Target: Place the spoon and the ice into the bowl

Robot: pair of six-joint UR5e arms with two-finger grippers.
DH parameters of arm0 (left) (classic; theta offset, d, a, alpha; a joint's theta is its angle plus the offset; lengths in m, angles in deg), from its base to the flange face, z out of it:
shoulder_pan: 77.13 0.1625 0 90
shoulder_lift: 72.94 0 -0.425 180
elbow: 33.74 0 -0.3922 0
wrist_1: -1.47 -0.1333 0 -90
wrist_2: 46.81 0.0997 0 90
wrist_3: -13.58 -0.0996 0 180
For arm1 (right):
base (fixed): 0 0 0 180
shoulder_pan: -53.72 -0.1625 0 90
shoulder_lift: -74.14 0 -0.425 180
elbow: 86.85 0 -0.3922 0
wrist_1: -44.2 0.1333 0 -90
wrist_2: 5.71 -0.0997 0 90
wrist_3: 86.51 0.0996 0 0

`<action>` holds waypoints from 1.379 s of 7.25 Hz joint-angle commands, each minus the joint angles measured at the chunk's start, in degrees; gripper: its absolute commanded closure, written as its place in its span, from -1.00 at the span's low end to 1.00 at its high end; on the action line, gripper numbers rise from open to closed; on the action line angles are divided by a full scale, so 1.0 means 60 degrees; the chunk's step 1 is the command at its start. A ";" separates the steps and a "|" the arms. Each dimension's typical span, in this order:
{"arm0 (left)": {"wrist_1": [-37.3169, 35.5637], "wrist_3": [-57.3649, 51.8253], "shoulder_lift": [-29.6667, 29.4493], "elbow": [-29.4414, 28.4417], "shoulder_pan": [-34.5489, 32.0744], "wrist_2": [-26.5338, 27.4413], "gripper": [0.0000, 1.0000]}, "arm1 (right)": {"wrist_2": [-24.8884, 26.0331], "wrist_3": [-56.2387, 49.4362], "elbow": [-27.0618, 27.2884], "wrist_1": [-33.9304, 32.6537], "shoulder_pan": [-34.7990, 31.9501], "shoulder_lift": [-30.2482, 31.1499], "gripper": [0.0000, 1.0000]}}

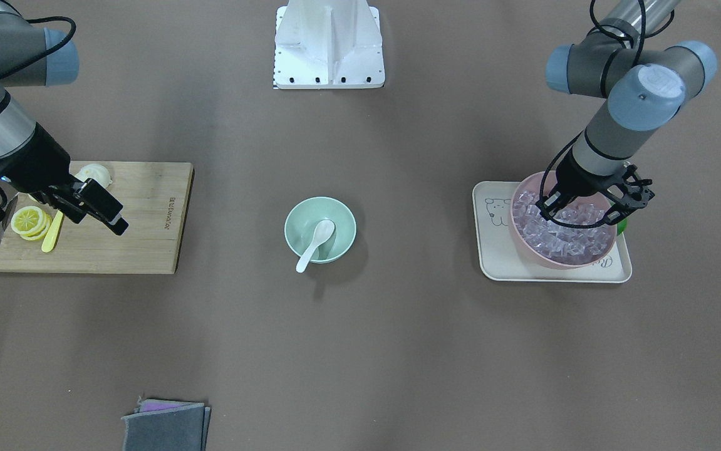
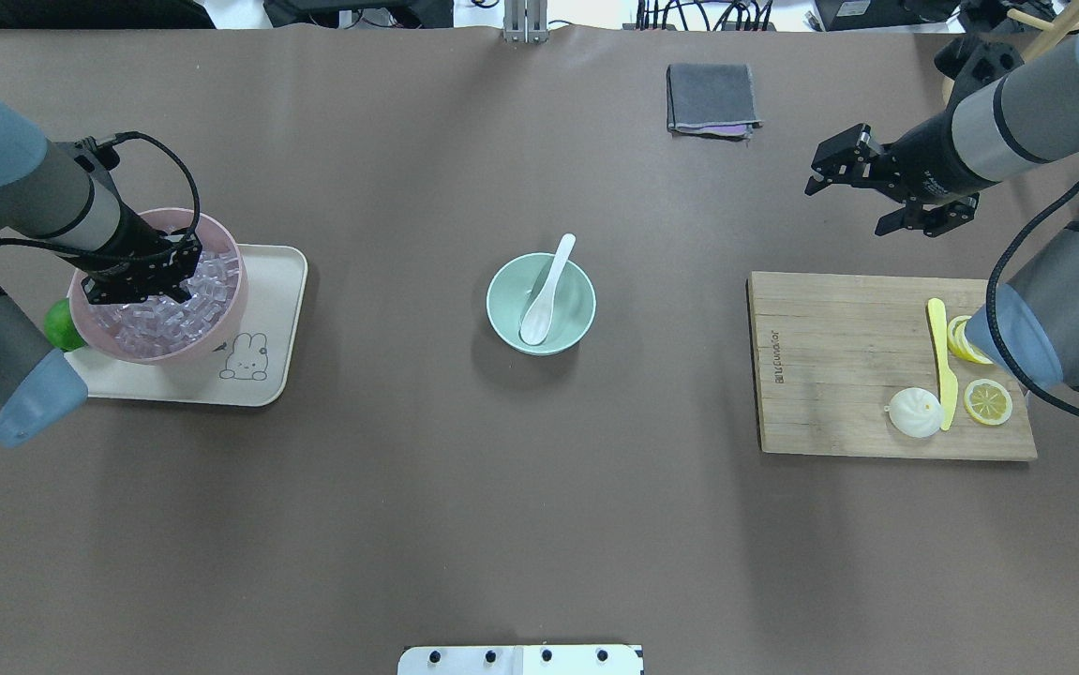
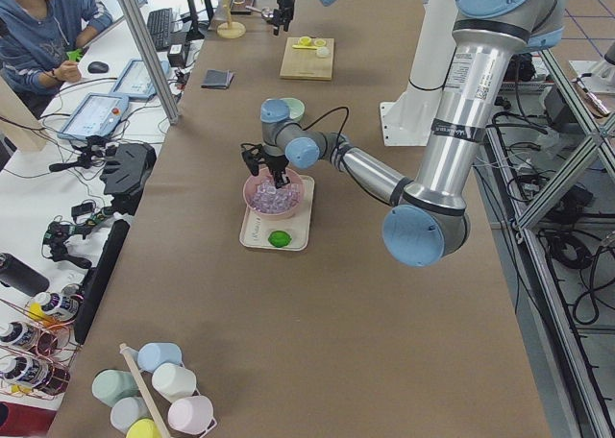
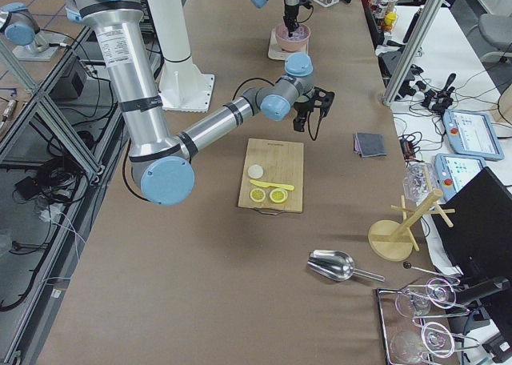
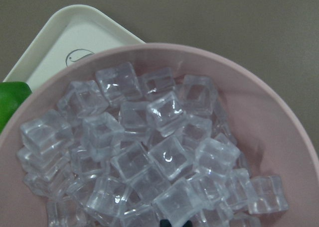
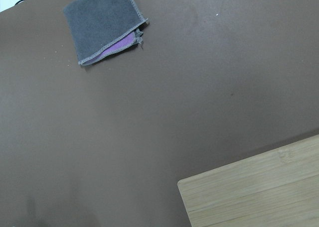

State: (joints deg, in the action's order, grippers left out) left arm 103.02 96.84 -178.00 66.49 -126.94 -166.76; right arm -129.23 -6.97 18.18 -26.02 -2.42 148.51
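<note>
The gap at my left gripper's tips [image 5: 175, 222] is narrower than the ice cube just ahead [image 5: 178, 202]. I should therefore open wide, go over both sides of that cube and close on it.
The white spoon [image 1: 316, 241] [image 2: 544, 295] lies in the mint-green bowl [image 1: 342, 219] [image 2: 575, 302] at the table's middle, handle over the rim. Clear ice cubes [image 5: 169, 157] [image 2: 173, 314] fill the pink bowl [image 1: 560, 264] [image 2: 220, 234]. My left gripper [image 1: 579, 216] [image 2: 141, 281] [image 5: 172, 222] reaches down into the ice with its tips close together. I cannot tell whether a cube sits between them. My right gripper [image 2: 848, 202] [image 1: 102, 225] is open and empty, above the table beyond the cutting board.
The pink bowl stands on a cream tray [image 1: 492, 250] [image 2: 267, 281] beside a green lime [image 2: 59, 323]. A wooden cutting board [image 2: 839, 375] holds a yellow knife [image 2: 942, 366], lemon slices [image 2: 987, 401] and a white bun [image 2: 914, 412]. A grey cloth [image 2: 710, 98] [image 6: 102, 25] lies at the far edge.
</note>
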 commanded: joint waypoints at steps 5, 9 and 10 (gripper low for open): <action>0.0009 0.0024 -0.0024 -0.0005 -0.0032 0.0040 -0.64 | -0.0815 -0.1919 0.0395 0.0000 -0.1176 0.1417 -1.00; 0.0009 0.0024 -0.0039 -0.0166 -0.0047 0.0040 -0.39 | -0.0815 -0.1934 0.0424 0.0015 -0.1220 0.1549 -1.00; 0.0009 0.0009 -0.0039 -0.0239 -0.0047 0.0040 -0.32 | -0.0815 -0.1934 0.0424 0.0000 -0.1220 0.1549 -1.00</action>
State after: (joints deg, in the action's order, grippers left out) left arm 103.08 96.93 -178.21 65.43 -127.22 -166.52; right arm -134.12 -18.57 20.71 -25.96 -9.72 157.77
